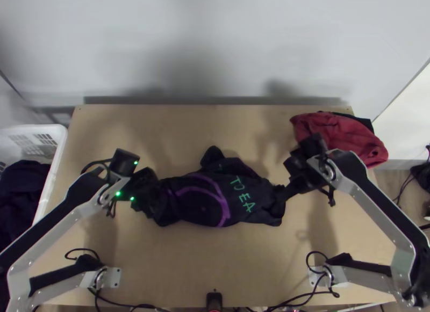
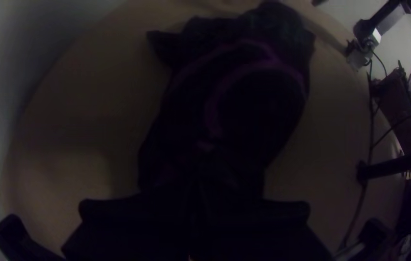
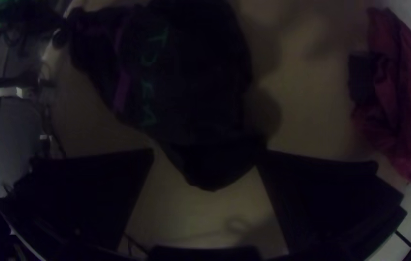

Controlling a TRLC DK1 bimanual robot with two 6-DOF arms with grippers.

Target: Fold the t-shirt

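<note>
I expect the t-shirt (image 1: 215, 198) to stretch out into a long, drooping piece when I pull its ends apart, because it lies bunched in slack folds (image 1: 228, 164).
The dark t-shirt (image 1: 204, 199) with a purple ring and green letters lies bunched across the middle of the table. At its left end is my left gripper (image 1: 146, 196); in the left wrist view the left gripper (image 2: 195, 203) is shut on the shirt (image 2: 258, 116), whose cloth runs out from between the fingers. My right gripper (image 1: 284, 193) stands at the shirt's right end. In the right wrist view the right gripper (image 3: 205, 159) is open, its fingers wide apart, with an edge of the shirt (image 3: 200, 96) lying between them.
Red cloth (image 1: 341, 135) with some dark cloth lies at the table's back right corner. A white basket (image 1: 60, 137) holding dark cloth stands past the left edge. Bare tabletop (image 1: 188, 258) stretches between the shirt and the near edge, where cables run.
</note>
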